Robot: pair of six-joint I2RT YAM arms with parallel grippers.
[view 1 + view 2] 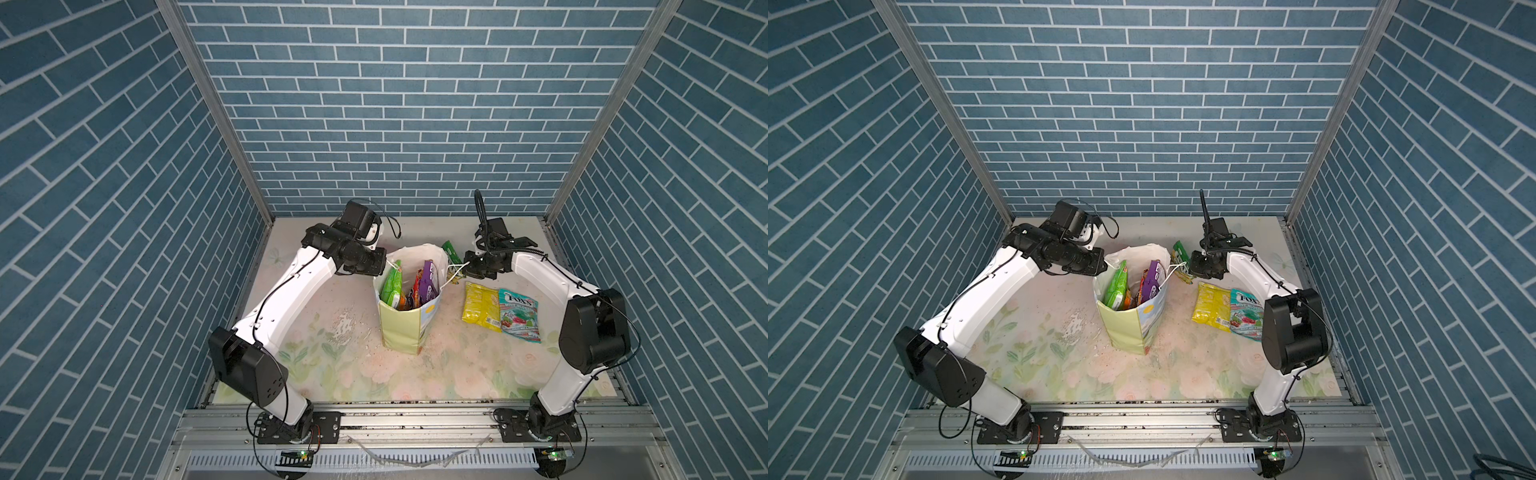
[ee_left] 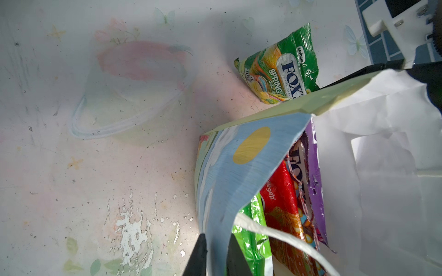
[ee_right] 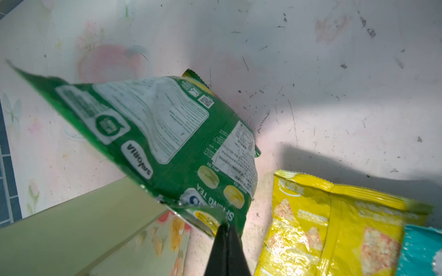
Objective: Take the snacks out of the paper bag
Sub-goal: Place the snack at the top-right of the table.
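The green Fox's packet (image 1: 452, 252) is hanging at a slant near the paper bag, so the robot's right gripper should pull it back toward the yellow packet (image 1: 481, 304) and lay it down flat.
The paper bag (image 1: 405, 328) stands upright mid-table, its mouth open. My left gripper (image 2: 216, 246) is shut on its sky-print wall (image 2: 239, 167), at the rim's left side (image 1: 384, 266). Inside stand a green chips packet (image 1: 392, 284), a red packet (image 2: 279, 198) and a purple Fox's packet (image 1: 428, 282). My right gripper (image 3: 224, 227) is shut on a corner of a small green Fox's packet (image 3: 167, 133), which hangs just right of the bag (image 1: 451, 255). A yellow packet (image 1: 482, 305) and a teal-white Fox's packet (image 1: 519, 313) lie flat on the table to the right.
The bag's white cord handle (image 2: 275, 234) loops across its mouth, and another (image 1: 455, 272) dangles close to my right gripper. Blue brick-pattern walls (image 1: 124, 208) close in three sides. The floral table cover (image 1: 332, 332) has worn, flaked patches left of the bag.
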